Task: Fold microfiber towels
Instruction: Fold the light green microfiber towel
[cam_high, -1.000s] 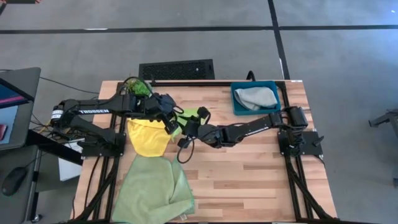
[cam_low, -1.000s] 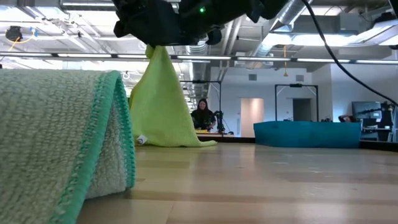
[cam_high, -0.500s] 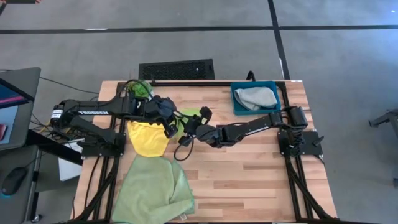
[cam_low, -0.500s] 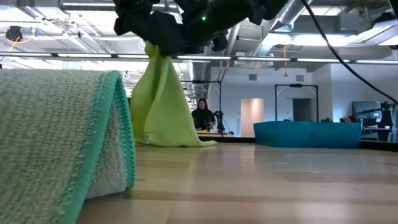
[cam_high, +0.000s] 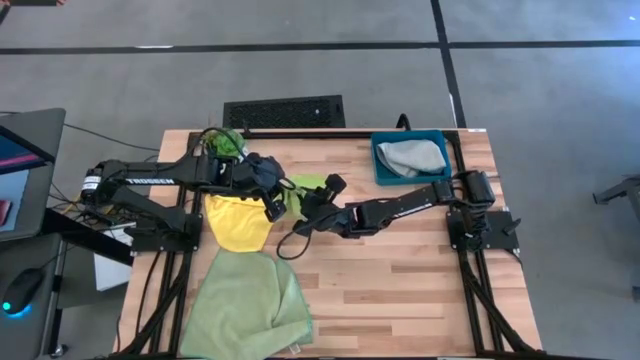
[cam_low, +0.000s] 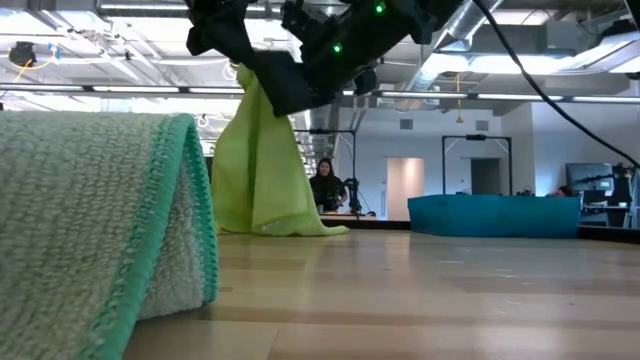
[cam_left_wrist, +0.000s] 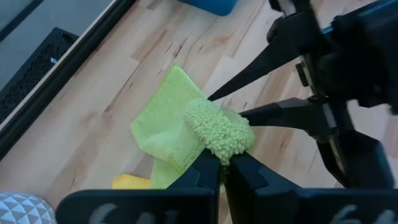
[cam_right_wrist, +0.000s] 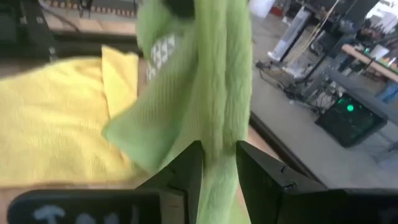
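Note:
The bright lime green towel (cam_high: 309, 181) is hanging in loose gathered folds (cam_right_wrist: 221, 93), so it will spread out into a wide, flat sheet when I pull it out.
The bright lime green towel (cam_high: 298, 187) hangs at the table's far middle, between my two grippers; its lower end lies on the wood (cam_low: 290, 226). My left gripper (cam_high: 271, 206) is shut on its top (cam_left_wrist: 219, 132). My right gripper (cam_high: 304, 207) comes from the right and is part open around the hanging part (cam_right_wrist: 217, 124). The yellow towel (cam_high: 238, 222) lies flat under the left arm. The larger pale green towel (cam_high: 248, 305) lies crumpled at the near left. The grey towel (cam_high: 410, 156) lies in the teal tray (cam_high: 382, 172). My left gripper pinches a bunched-up top part of the lime towel (cam_left_wrist: 222, 144) between its two fingers, coming from above. The towel hangs below the fingers, with its lower end on the table (cam_low: 300, 228). My right gripper has the towel's hanging part (cam_right_wrist: 219, 152) between its two fingers (cam_right_wrist: 186, 171), coming roughly level from the table's right side, just below the left gripper's hold. A fold fills the gap between the fingers. The towel runs upright through the hold.
The teal tray stands at the far right corner. The pale green towel's edge (cam_low: 190, 210) stands close in front of the low camera. Bare wood (cam_high: 400, 290) lies over the near right half. A black grille (cam_high: 283, 110) lies beyond the far edge.
My right gripper has gone a little toward the table's left and far edge, up to the hanging lime towel just below the left gripper. The towel's hanging part, a smooth wide triangle before, is still as wide but now has a fold running down it; its lower end has stayed on the table.

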